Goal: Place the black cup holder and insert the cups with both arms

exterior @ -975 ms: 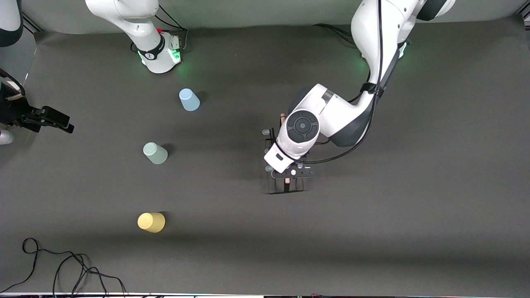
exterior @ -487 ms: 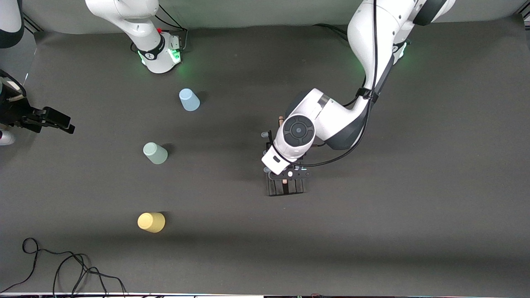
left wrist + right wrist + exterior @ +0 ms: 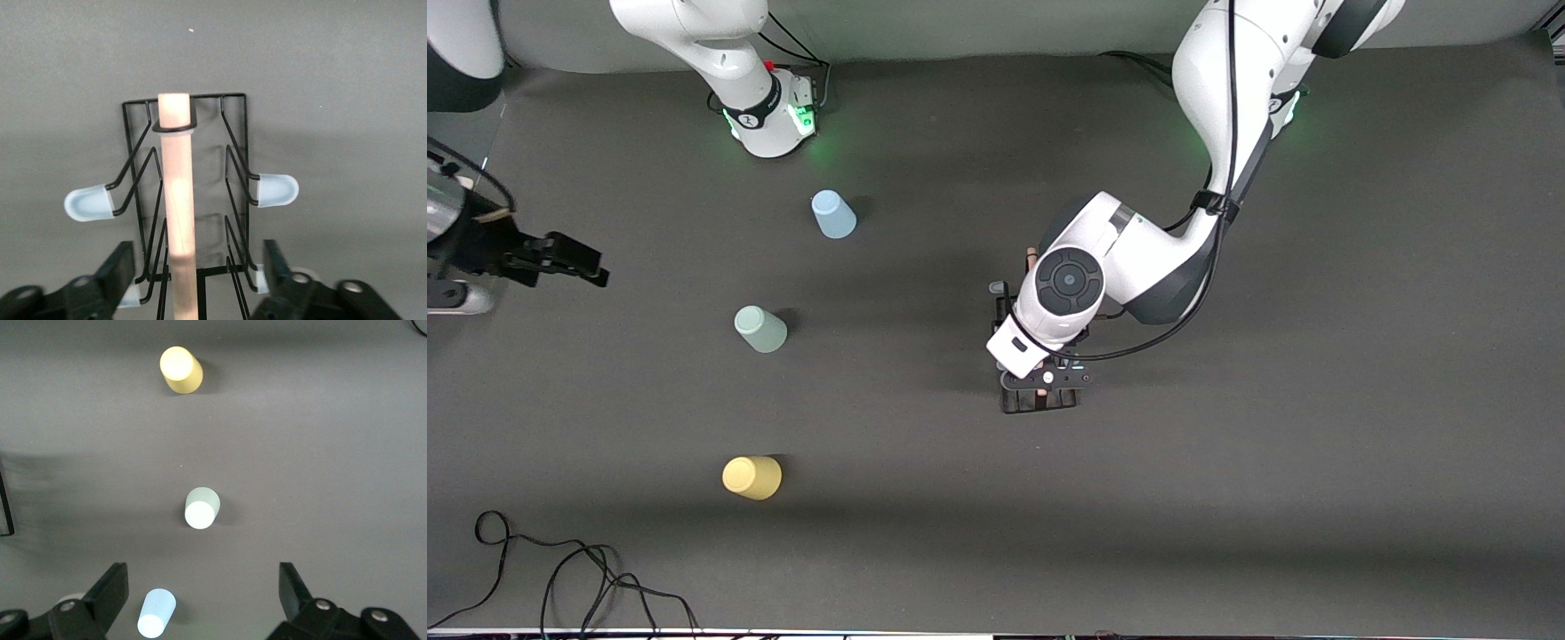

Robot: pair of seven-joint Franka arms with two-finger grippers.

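The pale green cup's closed end is facing up, so I expect the cup to slide over a cup holder peg with its opening down when I lower it.
The black cup holder stands on the mat near the table's middle, largely hidden under the left arm's wrist. In the left wrist view its wooden bar and pale-tipped pegs show clearly. My left gripper is open, a finger on each side of the bar with a gap to it. Three cups stand toward the right arm's end: light blue, pale green, yellow. My right gripper hangs open and empty over that end.
A black cable lies coiled at the table's front corner toward the right arm's end. The two green-lit arm bases stand along the edge farthest from the front camera.
My left gripper has opened and let go of the wooden bar; the holder now rests on the mat. The right gripper has drifted slightly toward the table's middle.
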